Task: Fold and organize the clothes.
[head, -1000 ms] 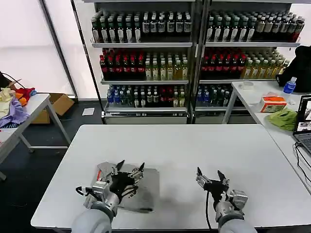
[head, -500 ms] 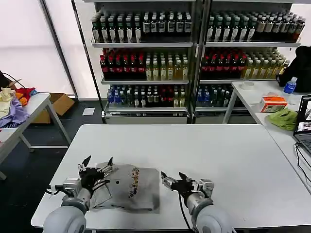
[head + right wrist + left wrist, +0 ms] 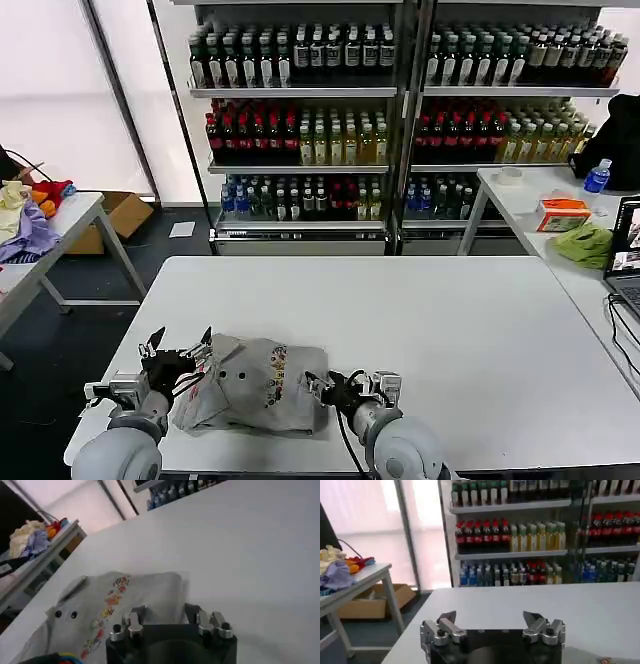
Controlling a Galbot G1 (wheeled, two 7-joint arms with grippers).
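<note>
I see the light grey shirt (image 3: 262, 388) lying flat with a straight folded edge (image 3: 322, 368), so the whole bundle will slide along and stay folded when I pull it.
A folded light grey shirt (image 3: 262, 388) with a small multicoloured chest print and two collar buttons lies near the front edge of the white table (image 3: 420, 310). My left gripper (image 3: 178, 349) stands open at the shirt's left edge, by the collar, nothing between its fingers. In the left wrist view the left gripper (image 3: 490, 617) points over bare table. My right gripper (image 3: 326, 385) is closing at the shirt's right edge. In the right wrist view the right gripper (image 3: 163, 611) is down at the shirt's right edge, its fingers apart and holding nothing.
A side table (image 3: 75, 215) at the left carries purple, red and yellow garments. A second table (image 3: 520, 195) at the right holds a lime-green cloth (image 3: 583, 243), an orange box, a bottle and a laptop. Shelves of bottles (image 3: 300, 120) stand behind.
Both grippers have moved left, the right one also lower. The left one went from over the shirt to its left edge, the right one came up to its right edge. The shirt's collar side now shows.
</note>
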